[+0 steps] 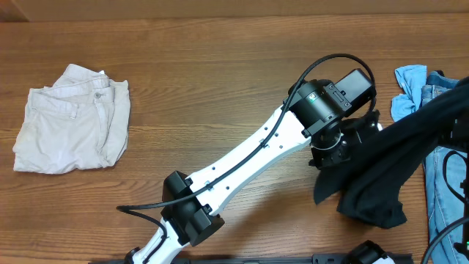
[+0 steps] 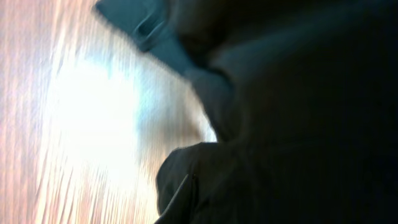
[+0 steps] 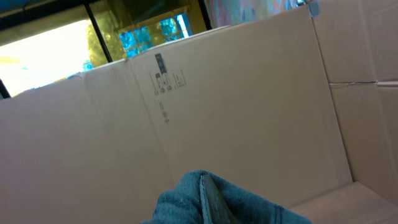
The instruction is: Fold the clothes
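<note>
The black-navy T-shirt (image 1: pixel 388 165) is hanging in a bunch next to the jeans, so my right gripper needs to let its end down while my left gripper pulls the T-shirt flat over the open wood (image 1: pixel 209 62).
The black-navy T-shirt (image 1: pixel 381 169) hangs bunched at the right of the table, stretched from my left gripper up toward the right edge. Its letters are hidden. My left gripper (image 1: pixel 333 154) is buried in the shirt's left end and seems shut on it. In the left wrist view dark cloth (image 2: pixel 298 112) fills most of the frame and hides the jaws. My right gripper (image 3: pixel 208 199) is shut on a fold of dark blue cloth that matches the lifted end of the shirt. It points up at a cardboard wall.
Cream-white shorts (image 1: pixel 69 121) lie folded at the far left. Blue denim jeans (image 1: pixel 440 183) lie at the right edge, partly under the shirt. The wooden table (image 1: pixel 220 81) shows between them. A cardboard box wall (image 3: pixel 249 93) stands behind the right gripper.
</note>
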Controlling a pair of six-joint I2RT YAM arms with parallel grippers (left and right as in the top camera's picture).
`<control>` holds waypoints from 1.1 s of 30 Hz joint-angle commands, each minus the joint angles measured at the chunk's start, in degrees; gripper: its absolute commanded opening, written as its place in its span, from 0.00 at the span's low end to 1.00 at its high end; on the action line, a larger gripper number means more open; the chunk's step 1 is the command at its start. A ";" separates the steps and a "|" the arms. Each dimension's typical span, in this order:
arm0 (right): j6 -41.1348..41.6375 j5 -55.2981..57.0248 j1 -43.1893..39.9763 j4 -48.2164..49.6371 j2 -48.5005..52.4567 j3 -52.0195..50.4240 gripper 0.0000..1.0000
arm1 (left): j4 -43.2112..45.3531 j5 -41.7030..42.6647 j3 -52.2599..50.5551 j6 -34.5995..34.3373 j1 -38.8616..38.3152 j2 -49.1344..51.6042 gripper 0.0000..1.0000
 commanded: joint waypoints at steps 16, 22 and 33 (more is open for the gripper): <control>13.33 5.51 -0.17 -20.15 1.44 1.25 0.04 | -4.44 -20.20 8.94 -18.93 33.77 -35.34 0.04; 19.91 5.03 -0.17 -29.73 5.73 1.25 0.05 | -4.35 -21.42 8.94 -18.51 33.75 -41.46 0.04; 20.85 3.76 -0.17 -36.65 6.05 10.47 0.04 | -5.42 -27.65 8.96 -18.53 33.75 -51.93 0.04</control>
